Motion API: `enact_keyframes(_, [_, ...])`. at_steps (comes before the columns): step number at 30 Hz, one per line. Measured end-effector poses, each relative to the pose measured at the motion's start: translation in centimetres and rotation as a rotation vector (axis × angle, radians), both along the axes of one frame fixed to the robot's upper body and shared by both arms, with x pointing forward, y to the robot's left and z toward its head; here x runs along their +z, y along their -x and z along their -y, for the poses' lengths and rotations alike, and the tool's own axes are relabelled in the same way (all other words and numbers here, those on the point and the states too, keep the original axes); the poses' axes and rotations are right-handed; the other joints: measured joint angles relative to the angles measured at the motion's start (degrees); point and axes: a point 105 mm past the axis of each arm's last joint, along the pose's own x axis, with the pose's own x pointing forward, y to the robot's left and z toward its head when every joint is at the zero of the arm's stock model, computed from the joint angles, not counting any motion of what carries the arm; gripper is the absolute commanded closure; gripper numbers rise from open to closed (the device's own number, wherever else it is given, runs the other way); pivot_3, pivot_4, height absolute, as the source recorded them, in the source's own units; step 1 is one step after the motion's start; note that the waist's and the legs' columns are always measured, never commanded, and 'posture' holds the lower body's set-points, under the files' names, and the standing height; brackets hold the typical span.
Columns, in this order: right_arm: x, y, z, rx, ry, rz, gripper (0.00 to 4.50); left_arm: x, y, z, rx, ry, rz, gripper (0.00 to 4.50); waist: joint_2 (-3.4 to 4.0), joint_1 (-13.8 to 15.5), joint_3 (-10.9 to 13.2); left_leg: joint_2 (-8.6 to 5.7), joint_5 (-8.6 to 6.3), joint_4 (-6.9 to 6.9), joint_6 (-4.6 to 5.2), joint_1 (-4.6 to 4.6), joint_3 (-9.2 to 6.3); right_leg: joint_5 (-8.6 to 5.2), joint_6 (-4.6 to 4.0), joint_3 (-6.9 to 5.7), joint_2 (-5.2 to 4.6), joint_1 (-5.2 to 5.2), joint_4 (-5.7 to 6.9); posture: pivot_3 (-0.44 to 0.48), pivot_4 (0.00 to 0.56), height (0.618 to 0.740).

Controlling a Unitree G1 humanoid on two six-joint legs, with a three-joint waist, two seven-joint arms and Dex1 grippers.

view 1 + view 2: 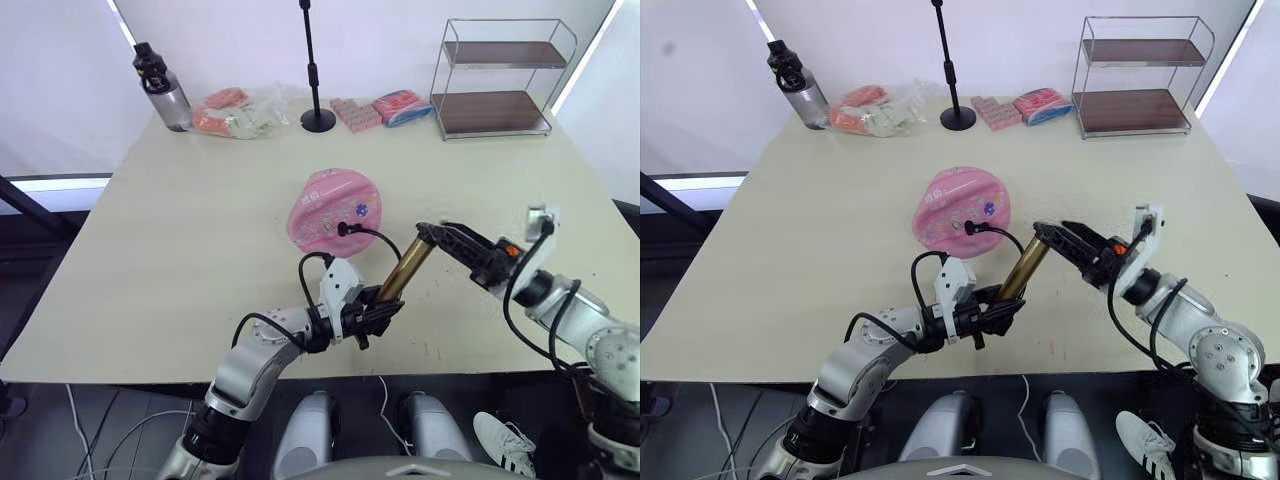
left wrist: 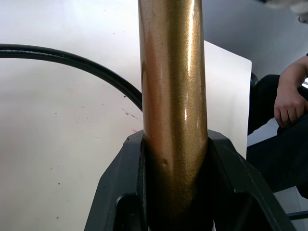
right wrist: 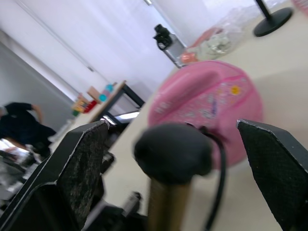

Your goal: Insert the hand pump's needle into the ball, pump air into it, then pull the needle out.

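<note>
The pink ball point(image 1: 336, 212) has a deep fold point(image 1: 328, 206) across it, so it should round out at its edge but keep some dent when I pump the black top.
The pink ball point(image 1: 335, 208), partly flat, lies mid-table. The hand pump point(image 1: 405, 270) stands tilted in front of it, its bronze barrel point(image 2: 173, 96) clamped low down by my left gripper point(image 1: 375, 312), which is shut on it. The thin black hose point(image 1: 375, 236) arcs from the pump's lower end to a black fitting point(image 1: 344, 228) resting on the ball; the needle itself is hidden there. My right gripper point(image 1: 432, 233) is open at the pump's upper end, its fingers point(image 3: 79, 168) spread on either side of the black top cap point(image 3: 173, 151) without touching it.
Along the table's far edge stand a grey bottle point(image 1: 163, 88), a clear bag of packets point(image 1: 235, 112), a black stand point(image 1: 317, 70), pink packets point(image 1: 385, 108) and a wire shelf point(image 1: 497, 78). A seated person's hand point(image 2: 291, 103) is beyond the table's right side.
</note>
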Motion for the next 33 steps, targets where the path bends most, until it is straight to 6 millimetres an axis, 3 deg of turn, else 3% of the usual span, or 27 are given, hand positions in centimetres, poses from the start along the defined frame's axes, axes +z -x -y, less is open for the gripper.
enact_keyframes(26, [0.0, -0.6, -1.8, 0.056, -0.06, -0.108, 0.0, 0.0, 0.3, 0.3, -0.018, 0.019, -0.011, 3.47, 0.0, -0.6, 0.0, 0.01, 0.0, -0.01, 0.01, -0.03, -0.01, 0.0, 0.02, -0.01, 0.0, -0.02, -0.02, 0.0, 0.15, 0.74])
enact_keyframes(29, [-0.1, -0.6, -1.8, 0.052, -0.056, -0.107, 0.67, -0.1, 0.3, 0.3, -0.019, 0.02, -0.016, 3.47, 0.0, -0.9, 0.0, 0.01, 0.0, -0.01, 0.01, -0.03, -0.01, 0.0, 0.02, 0.0, 0.0, -0.02, -0.02, 0.0, 0.15, 0.74])
enact_keyframes(32, [-0.4, -0.9, -1.5, 0.032, -0.034, -0.107, 2.14, 0.0, 0.4, 0.4, -0.023, 0.024, -0.013, 3.47, 0.0, -1.2, 0.0, 0.01, 0.0, -0.01, 0.01, -0.03, -0.01, 0.0, 0.02, 0.0, 0.0, -0.03, -0.02, 0.0, 0.15, 0.74])
enact_keyframes(33, [-0.4, -0.9, -1.6, 0.034, -0.036, -0.108, 2.43, 0.0, 0.4, 0.4, -0.023, 0.021, -0.011, 3.47, 0.0, -1.2, 0.0, 0.02, 0.0, -0.02, 0.01, -0.03, -0.02, 0.0, 0.02, -0.01, 0.0, -0.03, -0.02, 0.0, 0.15, 0.74])
